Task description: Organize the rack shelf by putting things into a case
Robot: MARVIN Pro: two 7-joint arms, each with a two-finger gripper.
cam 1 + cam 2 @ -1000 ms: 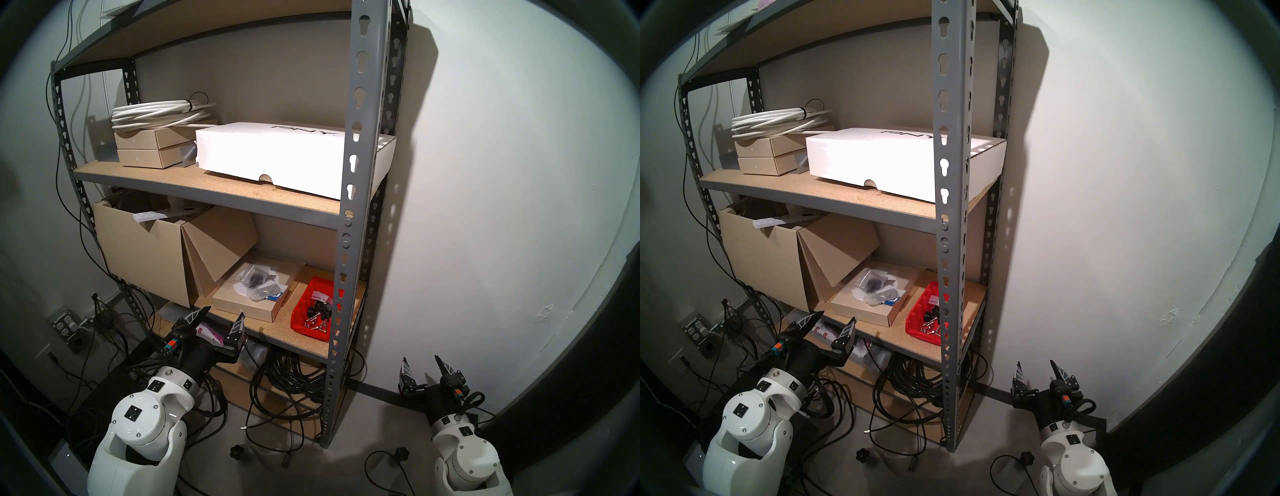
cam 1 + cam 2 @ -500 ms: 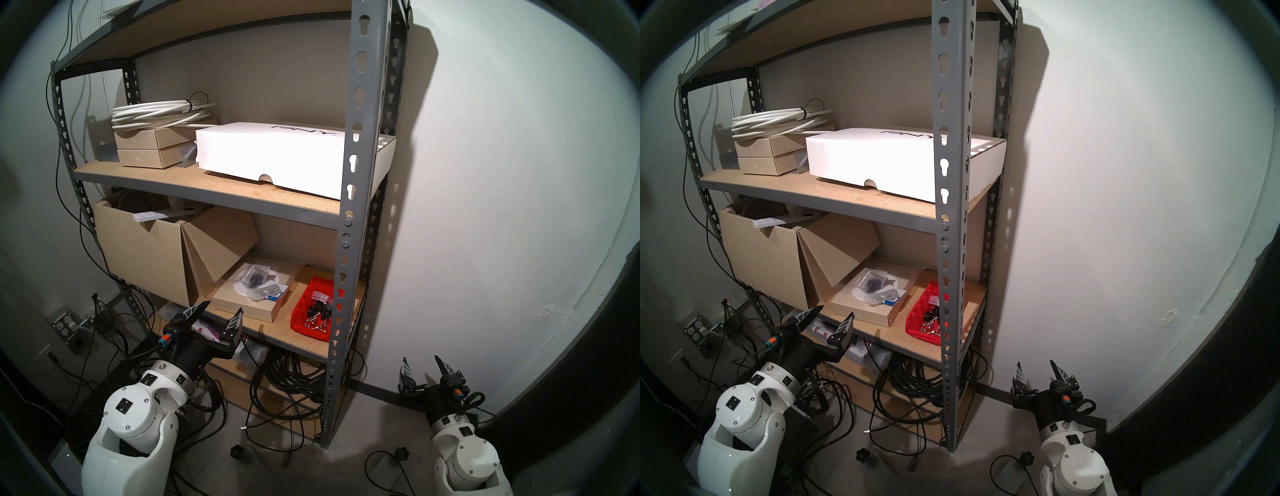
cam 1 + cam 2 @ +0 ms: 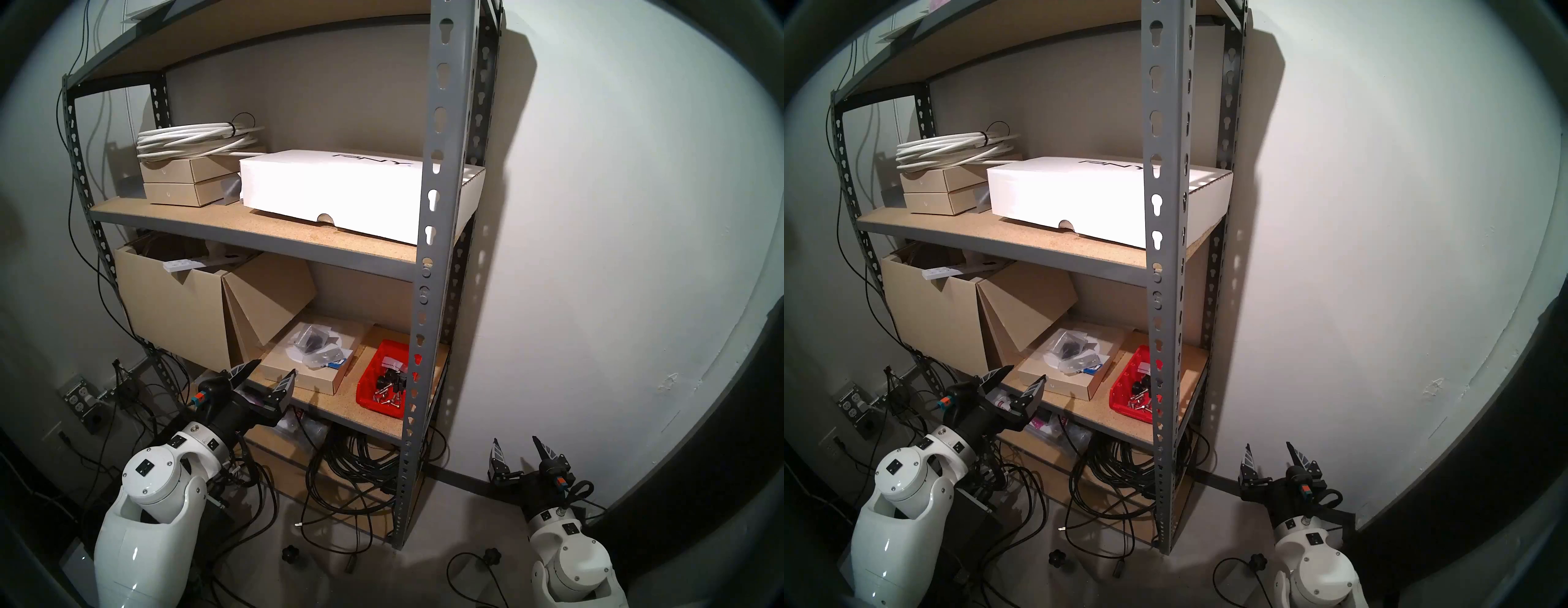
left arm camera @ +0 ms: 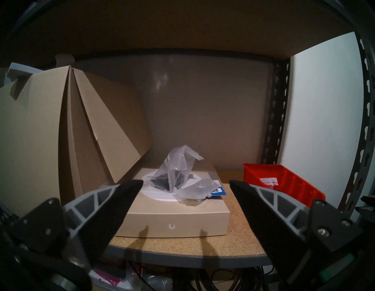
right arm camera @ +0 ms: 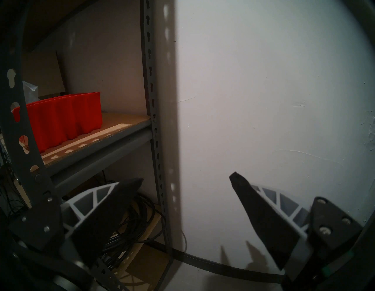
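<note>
The creased plastic (image 4: pixel 184 154) already holds itself up, so the top of the standing clear bag (image 4: pixel 171 173) should stay peaked rather than flop over when I carry it.
The grey rack (image 3: pixel 437 170) holds a tan lower shelf board (image 3: pixel 339 403). Two clear bags lie on a flat tan box (image 4: pixel 172 217). One stands up with black parts (image 4: pixel 176 170) (image 3: pixel 312 337). The other lies flat with metal parts (image 4: pixel 197 189) (image 3: pixel 324 356). The red bin (image 3: pixel 369 373) (image 4: pixel 284 182) (image 5: pixel 60 119) sits to the right of the box and holds loose screws and knobs. My left gripper (image 3: pixel 275 368) (image 4: pixel 185 181) is open and empty at the shelf's front edge, short of the box. My right gripper (image 3: pixel 515 440) (image 5: pixel 186 177) is open and empty, low by the wall.
A blue-and-white card (image 4: pixel 219 191) lies beside the flat bag. A large cardboard box (image 3: pixel 178 305) with a leaning flap stands to the left. The front right upright partly covers the bin in the head view. A white PNY box (image 3: pixel 331 191) sits one shelf above. Cables (image 3: pixel 356 463) lie below.
My left arm has moved forward a little, bringing the open gripper closer to the front of the flat box. The right arm has not moved.
</note>
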